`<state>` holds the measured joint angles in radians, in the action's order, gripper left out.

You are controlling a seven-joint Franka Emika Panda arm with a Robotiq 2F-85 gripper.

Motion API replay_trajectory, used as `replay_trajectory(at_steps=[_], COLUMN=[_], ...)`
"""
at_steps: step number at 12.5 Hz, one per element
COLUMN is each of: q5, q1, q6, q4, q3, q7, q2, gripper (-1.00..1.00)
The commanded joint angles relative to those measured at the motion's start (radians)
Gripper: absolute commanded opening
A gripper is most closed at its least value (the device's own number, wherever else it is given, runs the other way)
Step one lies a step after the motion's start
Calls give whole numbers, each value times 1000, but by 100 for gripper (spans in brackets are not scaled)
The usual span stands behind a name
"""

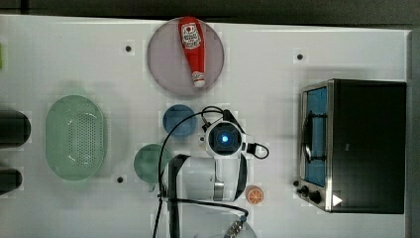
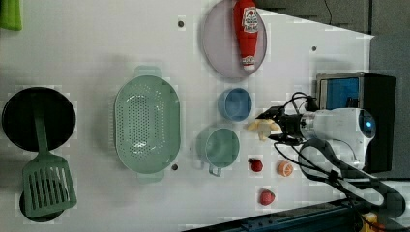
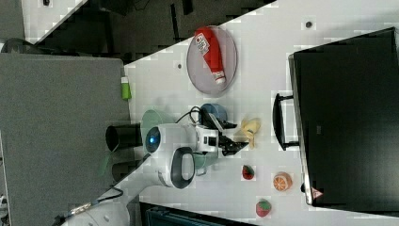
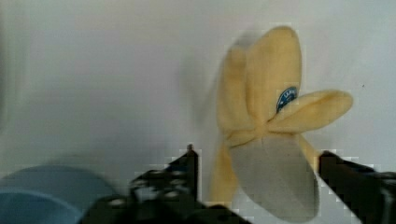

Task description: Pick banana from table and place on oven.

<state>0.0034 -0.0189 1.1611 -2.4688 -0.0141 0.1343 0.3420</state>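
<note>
The peel tips (image 4: 322, 109) stick out from the pale yellow banana (image 4: 272, 71), so I expect them to stay spread apart when I pick it up by its lower end.
The pale yellow banana (image 4: 271, 93) lies on the white table (image 1: 74, 59) with its peel tips splayed, beside the blue bowl. My gripper (image 4: 257, 156) is down over its peel end, open, with one black finger on each side and narrow gaps still showing. From the side, the banana (image 2: 258, 126) sits between the fingers of the gripper (image 2: 270, 126). The right view also has the banana (image 3: 249, 128) at the tip of the gripper (image 3: 237, 136). The black-topped oven (image 1: 369, 144) stands at the top view's right, its top bare. In the top view the arm hides the banana.
A blue bowl (image 1: 179, 120) and a green cup (image 1: 147, 162) stand close beside the arm. A ketchup bottle (image 1: 192, 49) lies on a grey plate (image 1: 168, 64). A green colander (image 1: 75, 137), an orange slice (image 1: 255, 195) and two strawberries (image 2: 256, 165) also lie on the table.
</note>
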Motion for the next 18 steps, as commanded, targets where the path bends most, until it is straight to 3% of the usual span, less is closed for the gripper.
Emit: replay_trajectory(at_steps=[1, 4, 5, 7, 10, 14, 18], q5=[6, 6, 6, 6, 6, 6, 5], q1=[7, 9, 9, 9, 8, 10, 3], q6=[14, 18, 18, 18, -44, -458, -819], q4=[-2, -2, 0, 3, 16, 160, 399], q3=[-20, -12, -10, -4, -4, 2, -33], q7=[28, 28, 28, 28, 28, 27, 27], q2=[-9, -12, -13, -42, -196, -414, -502], gripper=[18, -48, -57, -57, -57, -57, -57])
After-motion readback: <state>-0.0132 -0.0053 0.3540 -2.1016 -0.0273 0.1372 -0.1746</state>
